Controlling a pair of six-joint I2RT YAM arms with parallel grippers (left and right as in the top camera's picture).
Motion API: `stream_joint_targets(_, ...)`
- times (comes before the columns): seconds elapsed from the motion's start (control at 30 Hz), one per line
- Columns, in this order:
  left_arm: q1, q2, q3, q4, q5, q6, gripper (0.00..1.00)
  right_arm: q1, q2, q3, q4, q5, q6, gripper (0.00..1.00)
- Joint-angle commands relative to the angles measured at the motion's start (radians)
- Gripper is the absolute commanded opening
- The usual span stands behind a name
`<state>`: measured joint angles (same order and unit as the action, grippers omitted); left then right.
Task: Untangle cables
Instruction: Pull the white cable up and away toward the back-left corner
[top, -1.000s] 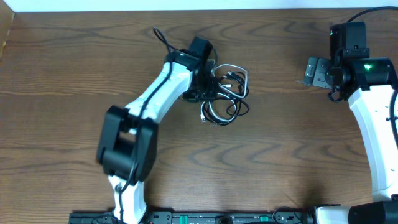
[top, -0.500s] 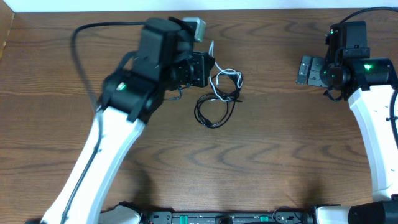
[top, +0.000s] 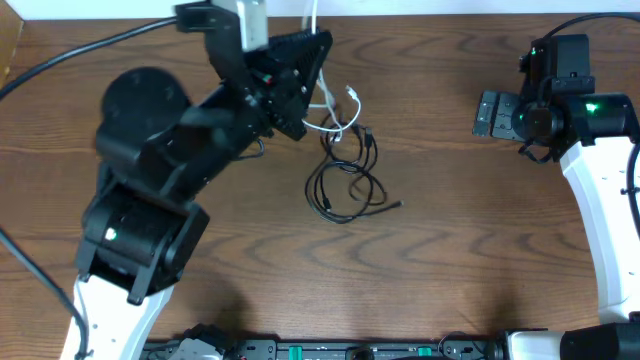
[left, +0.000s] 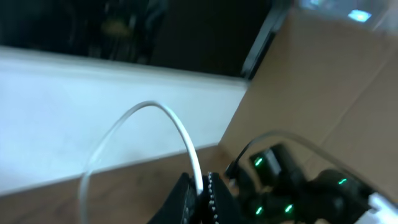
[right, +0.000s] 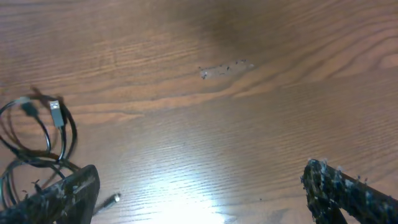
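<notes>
The white cable's hanging part touches the black cables' top loops (top: 337, 130), so next I move my left gripper over the black loops (top: 352, 170) to get it free before I put it aside.
My left gripper (top: 315, 45) is raised high above the table and shut on the white cable (top: 330, 112). In the left wrist view the white cable (left: 180, 130) arcs up from between the closed fingers (left: 204, 190). Its lower part hangs down with a plug end toward the black cables (top: 345, 185). These lie in loose loops on the table, still meeting the white cable at their top. My right gripper (top: 495, 113) is open and empty at the far right. In the right wrist view its fingers (right: 205, 199) frame bare table, with the black cables (right: 40, 140) at the left edge.
The raised left arm (top: 150, 200) covers much of the table's left half in the overhead view. Its thick black cord (top: 60, 65) runs off to the left. A white wall strip (top: 450, 8) borders the far table edge. A small scuff (right: 224, 68) marks the wood.
My left arm has risen toward the camera, pulling the white cable up out of the pile. The black loops have spread out and shifted down the table. The right arm is still.
</notes>
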<state>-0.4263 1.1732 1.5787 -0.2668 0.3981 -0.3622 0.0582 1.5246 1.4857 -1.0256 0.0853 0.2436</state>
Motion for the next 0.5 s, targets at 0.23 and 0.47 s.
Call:
stream_joint_targets(0.23,0.004,0.003,0.014,0.183,-0.172,-0.140,0.07,-0.004,0.000,-0.001,-0.003,-0.018,-0.012,0.99)
stream_joint_targets(0.47,-0.029,0.054,0.013,0.080,-0.109,-0.402,0.07,-0.004,0.000,-0.001,0.001,-0.018,0.054,0.99)
